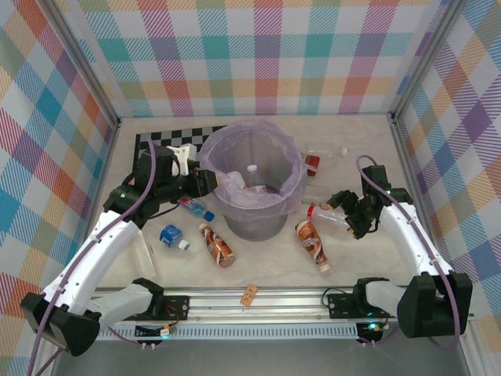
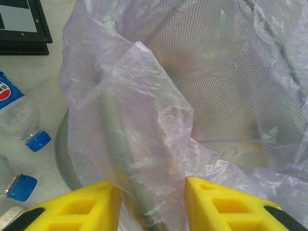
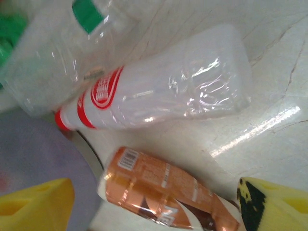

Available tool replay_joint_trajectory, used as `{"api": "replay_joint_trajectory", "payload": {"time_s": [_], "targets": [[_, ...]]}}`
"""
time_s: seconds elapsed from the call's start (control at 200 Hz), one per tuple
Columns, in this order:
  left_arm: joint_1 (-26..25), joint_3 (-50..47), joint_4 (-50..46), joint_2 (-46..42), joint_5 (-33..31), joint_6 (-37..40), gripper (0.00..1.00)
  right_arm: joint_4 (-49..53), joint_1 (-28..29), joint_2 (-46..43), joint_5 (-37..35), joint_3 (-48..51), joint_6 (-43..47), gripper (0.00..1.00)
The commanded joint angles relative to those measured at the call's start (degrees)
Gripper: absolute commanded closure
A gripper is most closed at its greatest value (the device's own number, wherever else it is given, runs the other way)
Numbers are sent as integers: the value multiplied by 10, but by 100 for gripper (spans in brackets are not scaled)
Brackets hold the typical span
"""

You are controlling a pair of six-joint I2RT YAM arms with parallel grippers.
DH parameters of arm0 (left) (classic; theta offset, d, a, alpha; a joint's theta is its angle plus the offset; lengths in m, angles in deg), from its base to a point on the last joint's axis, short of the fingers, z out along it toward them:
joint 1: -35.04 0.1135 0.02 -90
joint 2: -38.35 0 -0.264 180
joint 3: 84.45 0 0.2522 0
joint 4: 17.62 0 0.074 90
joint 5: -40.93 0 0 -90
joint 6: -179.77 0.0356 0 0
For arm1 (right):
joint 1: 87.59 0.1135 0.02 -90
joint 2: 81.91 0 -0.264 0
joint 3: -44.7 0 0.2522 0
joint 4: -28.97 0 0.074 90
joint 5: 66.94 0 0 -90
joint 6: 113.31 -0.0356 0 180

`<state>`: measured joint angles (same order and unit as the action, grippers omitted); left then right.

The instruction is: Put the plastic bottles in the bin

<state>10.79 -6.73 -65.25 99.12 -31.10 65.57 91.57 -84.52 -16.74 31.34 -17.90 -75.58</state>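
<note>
I expect the orange-brown bottle (image 1: 313,244) to roll aside when I pick up the clear red-labelled bottle (image 1: 330,217), because the orange-brown one is lying on its round side close to the clear one.
The bin (image 1: 254,223) is a grey mesh bucket lined with a lilac bag (image 2: 144,110), and a clear bottle (image 1: 252,174) lies inside it. My left gripper (image 1: 205,182) (image 2: 153,204) is shut on the bin's left rim and the bag. My right gripper (image 1: 347,211) (image 3: 154,207) hangs open to the right of the bin. Beyond its fingers, a clear red-labelled bottle (image 3: 163,91) (image 1: 325,213) lies on the table. An orange-brown bottle (image 3: 163,192) (image 1: 313,244) lies under the gap between its fingers. Beside the clear one lies another clear bottle with a green label (image 3: 57,53).
Left of the bin lie two blue-capped bottles (image 1: 196,208) (image 1: 172,236) and another brown bottle (image 1: 217,244). The chequered board (image 1: 164,141) lies at the back left. Another red-labelled item (image 1: 312,163) and a white cap (image 1: 343,151) sit to the right of the bin. A small wooden block (image 1: 250,295) lies at the front rail.
</note>
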Motion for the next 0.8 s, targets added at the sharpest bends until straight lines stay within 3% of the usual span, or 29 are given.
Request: {"api": "replay_joint_trajectory", "payload": {"time_s": [0.0,0.48,0.795], "targets": [[-4,5,-17,9,-5,11,61,-37,1,-1,-37,5,-98,10],[-4,9,-12,17,-4,8,62,-140,1,110,-22,54,-174,13],[-3,8,-13,19,-6,10,61,-184,0,166,-33,66,-180,28]]}}
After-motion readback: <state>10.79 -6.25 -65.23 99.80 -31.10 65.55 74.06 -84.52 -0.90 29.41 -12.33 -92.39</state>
